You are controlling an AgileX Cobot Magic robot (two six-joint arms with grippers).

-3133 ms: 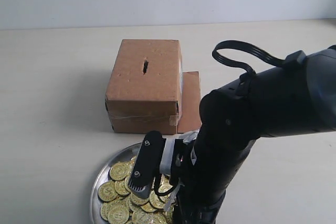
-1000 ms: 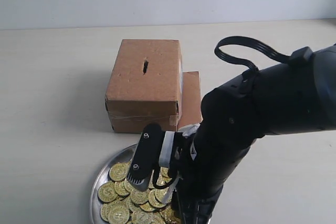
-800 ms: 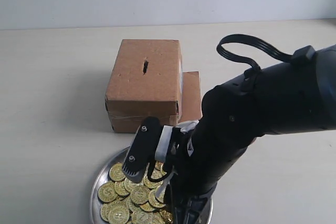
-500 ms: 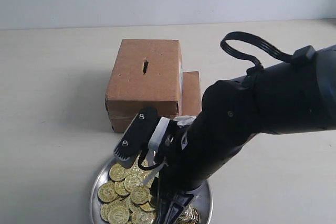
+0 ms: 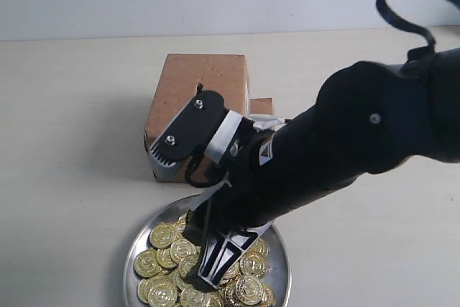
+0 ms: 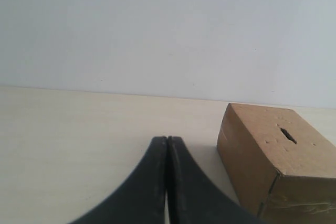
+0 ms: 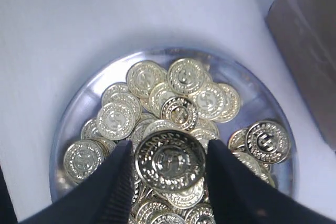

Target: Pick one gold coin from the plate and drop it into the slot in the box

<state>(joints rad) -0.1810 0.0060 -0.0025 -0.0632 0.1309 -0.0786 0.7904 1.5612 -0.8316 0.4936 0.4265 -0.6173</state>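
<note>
My right gripper spans the gold coin rim to rim, too wide for the narrow box slot (image 6: 288, 136), so my left gripper should take the coin (image 7: 170, 161) by its flat sides.
The silver plate (image 7: 68, 124) holds a heap of gold coins (image 7: 184, 77). Above the heap my right gripper (image 7: 169, 162) is shut on one gold coin (image 7: 169, 160), held flat between both fingers. In the exterior view the right gripper (image 5: 205, 278) points down over the plate (image 5: 136, 239), and its arm covers much of the brown cardboard box (image 5: 183, 80), leaving only the upper end of the slot in sight. The left wrist view shows the box (image 6: 278, 171) with its dark slot (image 6: 287, 135) on top. My left gripper (image 6: 167, 145) is shut on nothing, high over the table beside the box.
The box's side flap (image 5: 262, 106) lies flat on the table beside the box. Pale tabletop (image 5: 65, 177) surrounds box and plate, with a white wall behind. The bulky black right arm (image 5: 359, 127) fills the right half of the exterior view.
My right gripper has lifted off the coin heap with one coin between its fingers. The arm has risen and swung toward the box, now covering only the lower part of the slot in the exterior view.
</note>
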